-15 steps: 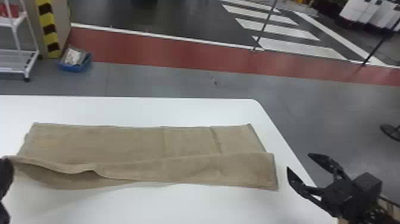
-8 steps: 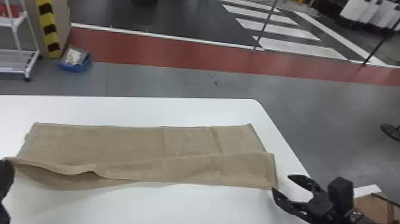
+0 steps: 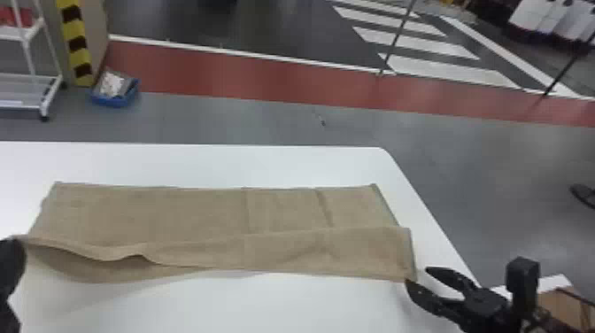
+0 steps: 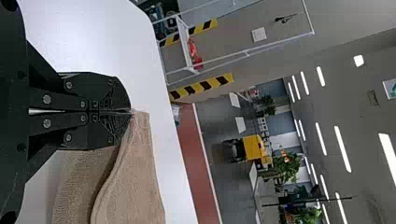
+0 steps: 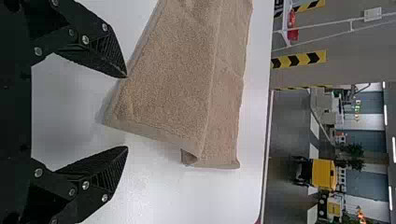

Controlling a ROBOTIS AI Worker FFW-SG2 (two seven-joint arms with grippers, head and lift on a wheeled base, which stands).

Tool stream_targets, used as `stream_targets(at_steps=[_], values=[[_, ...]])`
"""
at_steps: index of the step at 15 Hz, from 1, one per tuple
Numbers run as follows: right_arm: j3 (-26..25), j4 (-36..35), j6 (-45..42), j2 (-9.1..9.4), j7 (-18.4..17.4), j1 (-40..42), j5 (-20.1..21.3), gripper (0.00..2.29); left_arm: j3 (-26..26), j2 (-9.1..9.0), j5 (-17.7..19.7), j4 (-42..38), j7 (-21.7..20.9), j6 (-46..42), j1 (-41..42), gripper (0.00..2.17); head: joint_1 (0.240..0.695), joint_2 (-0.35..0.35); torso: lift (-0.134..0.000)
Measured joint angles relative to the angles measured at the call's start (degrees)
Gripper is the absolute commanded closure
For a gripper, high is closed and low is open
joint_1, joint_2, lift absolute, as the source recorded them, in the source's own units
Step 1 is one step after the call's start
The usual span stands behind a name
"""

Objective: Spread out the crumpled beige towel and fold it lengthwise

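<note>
My grippers have the beige towel (image 3: 221, 214) between them, and the towel's wavy fold (image 3: 133, 250) shows slack, so I expect the towel to pull straight and fold over flat when I lift the towel's corner.
The beige towel (image 3: 177, 217) lies stretched out across the table, its near part folded over lengthwise and its near left side raised in a wavy ridge. At the head view's left edge my left gripper (image 3: 12, 265) is at the towel's near left corner. In the left wrist view, that gripper (image 4: 130, 112) is shut on the corner of the towel (image 4: 135, 182). My right gripper (image 3: 418, 276) stands open by the near right corner. Seen from the right wrist, the open gripper (image 5: 126, 112) has the corner of the towel (image 5: 173, 84) just beyond its parted fingertips.
The white table (image 3: 221, 305) has its right edge close to my right arm. A brown box (image 3: 562, 310) stands beyond that edge at the lower right. On the floor behind are a blue bin (image 3: 116, 98) and a white rack (image 3: 33, 79).
My right gripper has moved left and somewhat down in the head view, from off the table's right edge to the towel's near right corner. The left gripper and the towel look unchanged.
</note>
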Motion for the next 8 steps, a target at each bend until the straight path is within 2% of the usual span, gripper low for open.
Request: stream_targets(at_steps=[2, 4, 5, 7, 8], values=[[0.12, 1.12, 0.85, -0.11, -0.03, -1.03, 0.05, 0.43, 0.01, 0.0, 0.02, 0.15, 0.0, -0.03, -0.03, 1.38, 0.695, -0.335, -0.124], [0.47, 1.41, 2.52, -0.15, -0.24, -1.81, 0.66, 0.6, 0.01, 0.0, 0.02, 0.26, 0.0, -0.04, -0.1, 1.38, 0.695, -0.334, -0.124], [0.56, 1.44, 3.6, -0.18, -0.18, -2.15, 0.85, 0.81, 0.01, 0.0, 0.02, 0.27, -0.01, -0.04, -0.14, 1.38, 0.695, -0.334, -0.124], [0.42, 1.42, 4.72, -0.22, -0.01, -2.44, 0.67, 1.43, 0.02, 0.0, 0.01, 0.28, -0.01, -0.04, -0.19, 1.38, 0.695, -0.335, -0.124], [0.22, 1.22, 5.16, -0.22, 0.06, -2.46, 0.36, 1.6, 0.02, 0.0, 0.02, 0.27, 0.04, -0.04, -0.21, 1.38, 0.695, -0.335, -0.124]])
